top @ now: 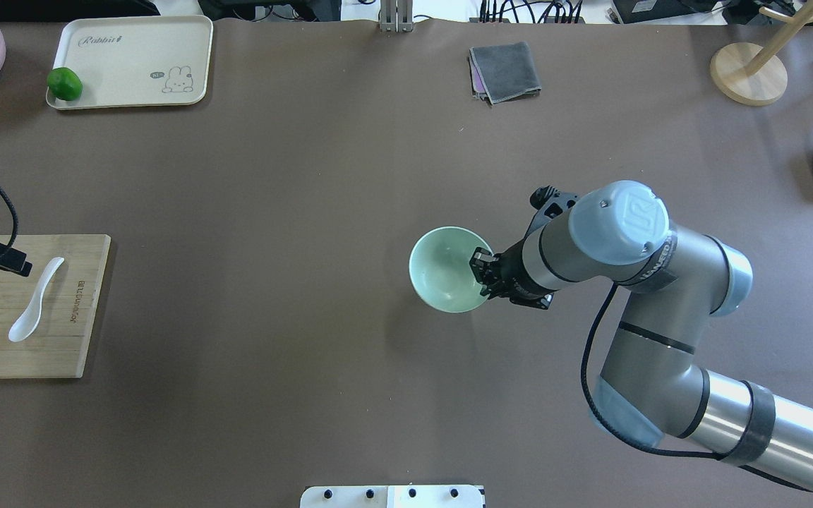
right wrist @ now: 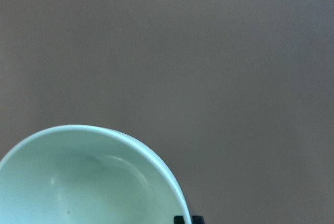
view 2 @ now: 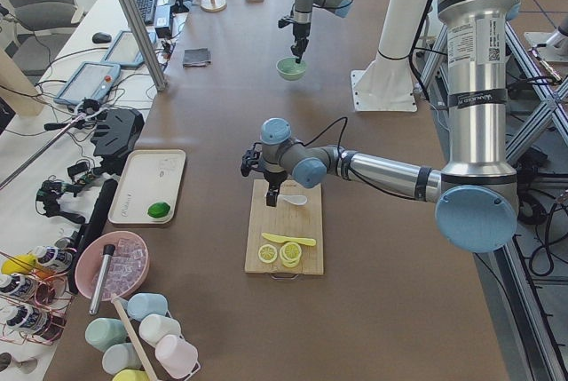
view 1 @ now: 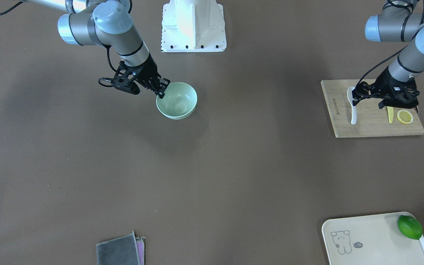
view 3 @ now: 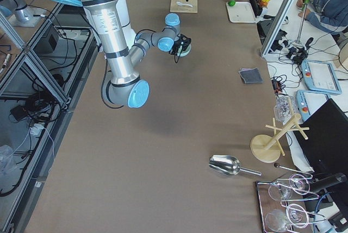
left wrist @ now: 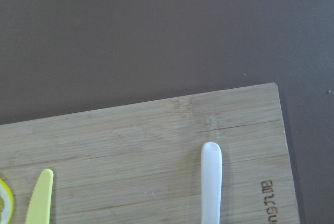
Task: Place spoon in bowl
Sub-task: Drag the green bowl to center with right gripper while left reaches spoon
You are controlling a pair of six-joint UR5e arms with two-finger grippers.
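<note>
The spoon's handle should lean over the bowl's rim when I lower the spoon in, because the white spoon (view 1: 353, 114) is nearly as long as the bowl (view 1: 177, 101) is wide.
The white spoon (view 1: 353, 110) lies flat on the wooden cutting board (view 1: 374, 125), its scoop toward the robot. My left gripper (view 1: 355, 96) hovers just over the spoon with its jaws open and holds nothing. The left wrist view shows the spoon's handle end (left wrist: 211, 182) on the board, no fingers. The mint-green bowl (view 1: 177, 101) stands empty mid-table. My right gripper (view 1: 161, 92) is at the bowl's rim, shut on it. In the right wrist view the fingertips (right wrist: 182, 219) sit close together at the rim of the bowl (right wrist: 94, 182).
A yellow plastic knife (view 1: 390, 115) and a lemon slice (view 1: 405, 116) lie on the board beside the spoon. A cream tray (view 1: 374, 239) with a lime (view 1: 409, 227) and a grey cloth (view 1: 120, 252) sit at the far side. The robot's white base (view 1: 193, 25) stands between the arms.
</note>
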